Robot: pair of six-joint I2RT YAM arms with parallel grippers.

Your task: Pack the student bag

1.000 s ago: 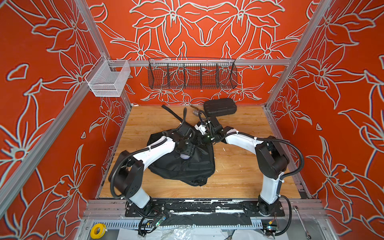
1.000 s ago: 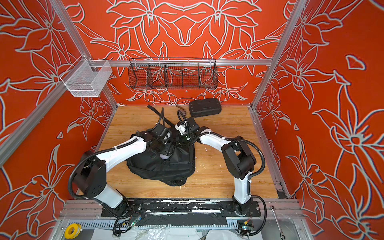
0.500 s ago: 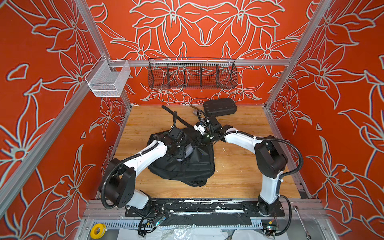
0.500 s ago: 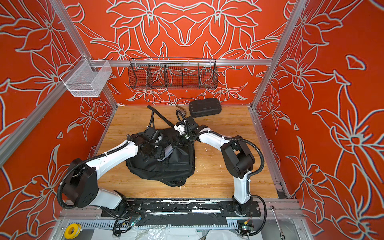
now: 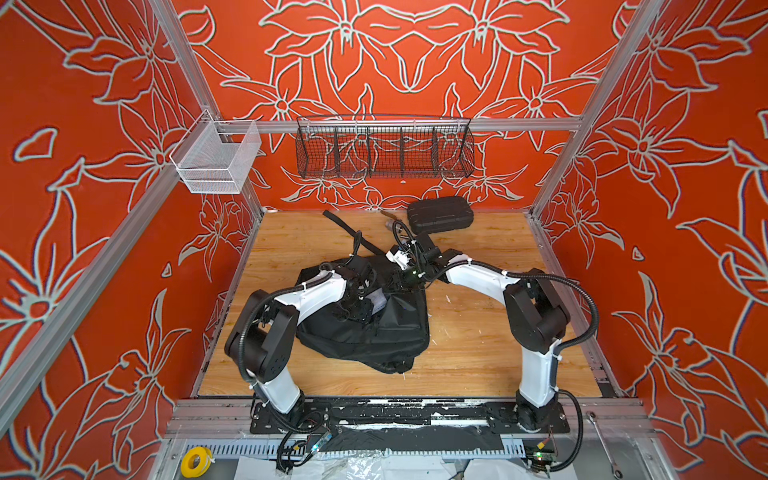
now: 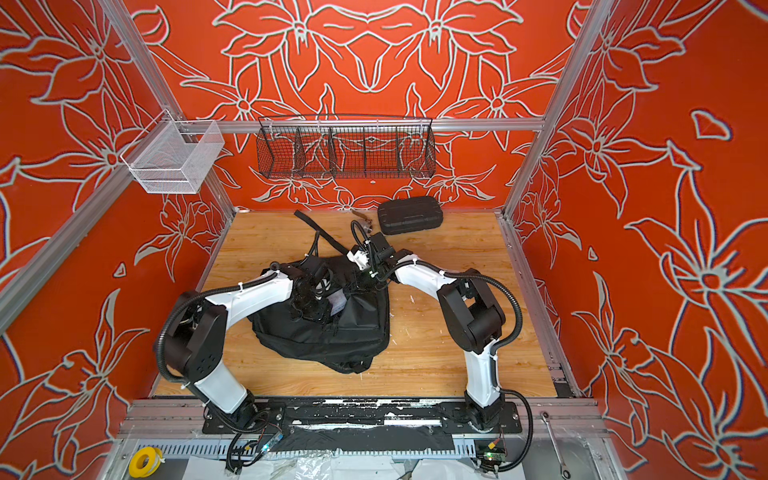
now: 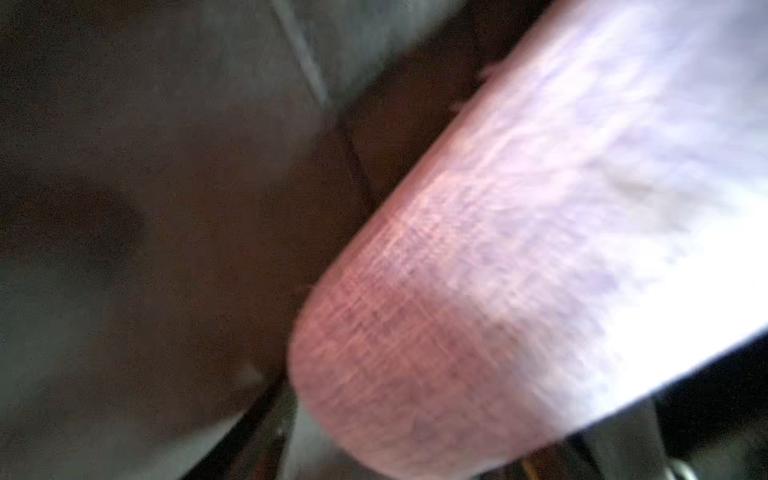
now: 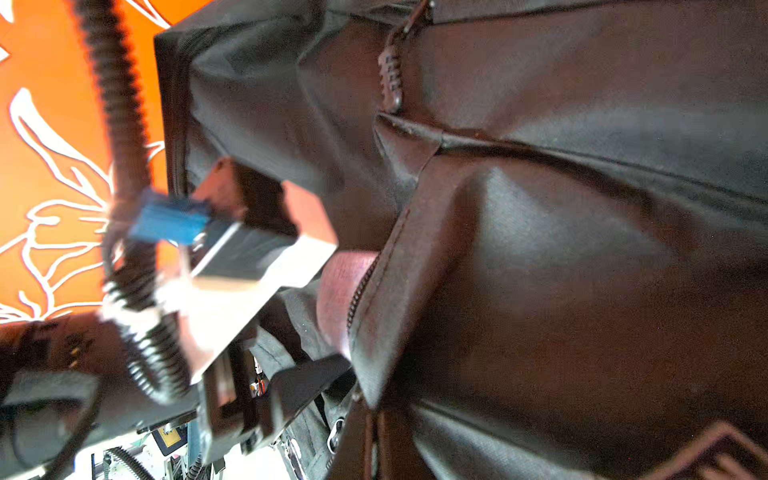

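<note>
The lilac-pink flat object is too shallow in the zip opening (image 8: 357, 300), so my left gripper needs to let go, move back and push the object's rounded end (image 7: 360, 392) farther in.
The student bag (image 5: 374, 340) (image 6: 332, 336) is a soft black backpack lying flat mid-table, its dark fabric filling the right wrist view (image 8: 561, 249). My left gripper (image 5: 359, 309) (image 6: 316, 309) hangs over the bag's open top, right at a pale lilac-pink flat object (image 5: 377, 298) (image 7: 519, 249) that sits partly inside the zip opening (image 8: 340, 291). Blur hides the left jaws. My right gripper (image 5: 405, 282) (image 6: 365, 280) is shut on the bag's zip edge at the far side and holds the flap up.
A rigid black ribbed case (image 5: 440, 214) lies at the back wall, with a small brownish item (image 5: 388, 216) beside it. The bag's strap (image 5: 345, 230) trails toward the back. A black wire basket (image 5: 384, 151) and a white mesh basket (image 5: 216, 160) hang above.
My left arm pulled back toward the left, then came forward again over the bag's opening. The pale object stays at the opening. My right arm has held still.
</note>
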